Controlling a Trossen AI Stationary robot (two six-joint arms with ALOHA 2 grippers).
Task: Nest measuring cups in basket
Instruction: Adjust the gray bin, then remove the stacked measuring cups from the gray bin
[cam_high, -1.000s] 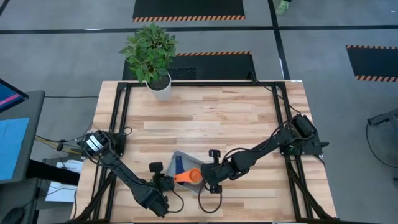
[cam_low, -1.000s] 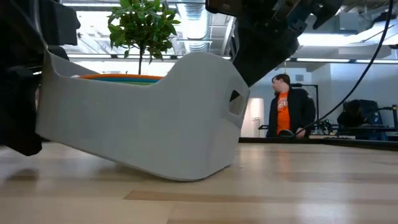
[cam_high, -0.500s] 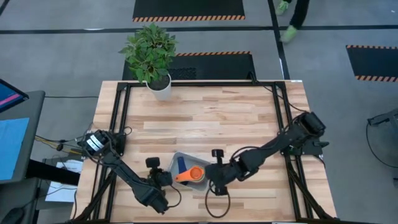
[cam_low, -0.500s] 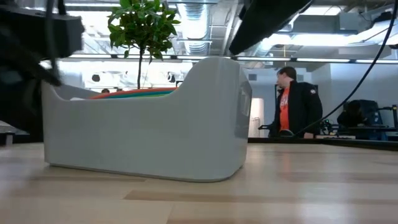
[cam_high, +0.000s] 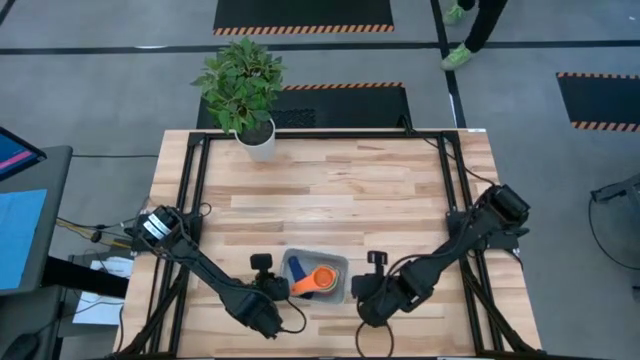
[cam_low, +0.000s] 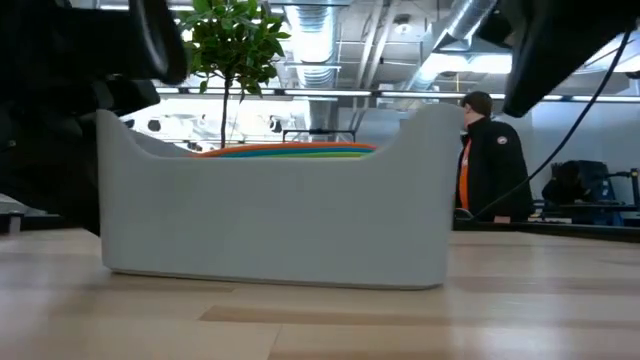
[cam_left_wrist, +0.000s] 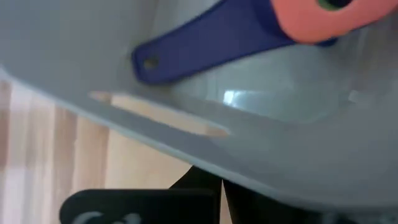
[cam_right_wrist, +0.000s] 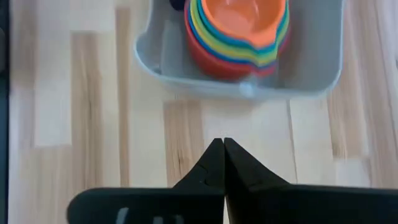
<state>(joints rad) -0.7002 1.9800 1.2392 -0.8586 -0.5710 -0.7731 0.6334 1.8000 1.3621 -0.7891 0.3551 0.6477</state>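
My left gripper should move back from the basket before my right gripper reaches the cups (cam_high: 324, 276) from above, because it is still right at the side of the basket, close to the cups.
The pale grey-blue basket (cam_high: 337, 264) sits flat on the table near its near edge. Nested measuring cups (cam_high: 318, 280) stand inside, orange on top (cam_right_wrist: 236, 18), with a dark blue handle (cam_left_wrist: 211, 37) pointing toward the left end. In the low view only the cups' stacked rims (cam_low: 290, 152) show above the basket wall (cam_low: 280, 220). My left gripper (cam_high: 277, 288) is shut at the basket's left end. My right gripper (cam_right_wrist: 224, 144) is shut, a short way off the basket's right end wall (cam_right_wrist: 249, 90), touching nothing. My left gripper comes level from the table's left, its shut fingers (cam_left_wrist: 202, 190) against the outer side of the basket's left end wall, just under the rim with the handle slot (cam_left_wrist: 155, 115). The rim hides the fingertips. The basket rests flat on the table.
A white plant pot (cam_high: 257, 140) stands at the table's far left edge. Bare wood lies between it and the basket. A person in a dark jacket (cam_low: 485, 150) stands in the room behind, and the same person's legs (cam_high: 470, 30) show on the floor beyond the table.
The basket was tipped with its left end raised; it has come down flat, slid toward the table's right and turned square to the edge. My left gripper followed it rightward. My right gripper drew back toward the right and near edge, away from the basket.
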